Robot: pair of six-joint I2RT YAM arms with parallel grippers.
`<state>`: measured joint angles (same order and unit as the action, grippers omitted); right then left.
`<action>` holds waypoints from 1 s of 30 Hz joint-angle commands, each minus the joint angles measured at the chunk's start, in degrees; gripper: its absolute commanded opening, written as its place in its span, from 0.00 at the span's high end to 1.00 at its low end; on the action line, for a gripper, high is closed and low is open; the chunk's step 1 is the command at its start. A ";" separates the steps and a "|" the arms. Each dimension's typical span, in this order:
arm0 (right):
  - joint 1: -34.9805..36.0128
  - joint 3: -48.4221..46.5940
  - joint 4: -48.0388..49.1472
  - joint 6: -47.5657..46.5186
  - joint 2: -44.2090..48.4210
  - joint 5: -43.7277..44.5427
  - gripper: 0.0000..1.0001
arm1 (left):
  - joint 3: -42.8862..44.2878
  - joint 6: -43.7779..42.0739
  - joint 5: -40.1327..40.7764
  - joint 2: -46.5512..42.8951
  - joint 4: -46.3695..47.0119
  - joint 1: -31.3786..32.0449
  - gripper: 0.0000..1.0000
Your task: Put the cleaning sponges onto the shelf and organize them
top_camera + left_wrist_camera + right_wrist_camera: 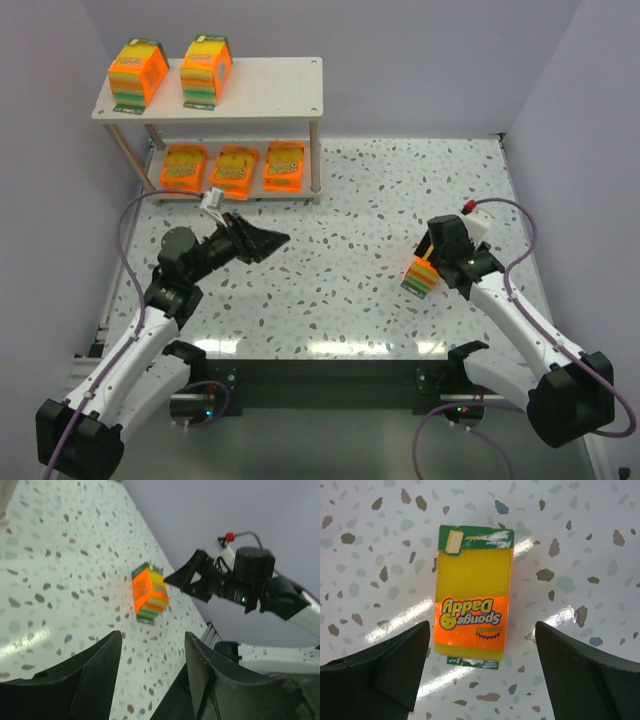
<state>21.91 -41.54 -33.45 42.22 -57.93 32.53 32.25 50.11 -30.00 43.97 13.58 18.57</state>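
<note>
The thick pack (421, 277) is a long way from the shelf and from my left gripper. My right gripper should put the pack down in the middle of the table (325, 280) so that my left gripper can take it.
The shelf (270, 90) stands at the back left. Two thick sponge packs (138, 72) (206, 68) sit on its top board. Three flat orange packs (185, 166) (236, 165) (285, 163) lie on the lower tier. A third thick pack (422, 277) lies on the table at the right; it also shows in the right wrist view (473, 610) and the left wrist view (149, 593). My right gripper (480, 667) hangs open just above this pack, a finger on either side. My left gripper (272, 240) is open and empty in front of the shelf.
Speckled white table (340, 220) enclosed by purple walls. The shelf's thin front right leg (314, 160) stands near the flat packs. A metal rail (330, 350) runs along the near edge between the arm bases.
</note>
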 commanded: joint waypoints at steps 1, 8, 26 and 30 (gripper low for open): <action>-5.20 1.72 7.51 2.43 -2.44 -3.17 0.11 | -4.11 -6.16 -2.53 -1.08 -4.61 3.49 0.42; -10.13 4.36 19.29 1.20 -8.68 -8.36 0.11 | -10.80 -5.55 -2.43 0.86 0.56 7.88 0.44; -1.99 25.72 48.31 26.95 -7.72 -18.48 0.43 | -16.17 -8.53 7.32 7.00 -0.32 11.75 0.52; 4.88 22.74 46.72 34.23 -10.26 -14.87 0.40 | -15.03 -8.45 8.20 9.38 1.61 12.45 0.53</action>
<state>22.79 -17.80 15.14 67.92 -65.60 18.24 15.86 43.59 -23.55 52.10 10.98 30.20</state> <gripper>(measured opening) 0.657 0.476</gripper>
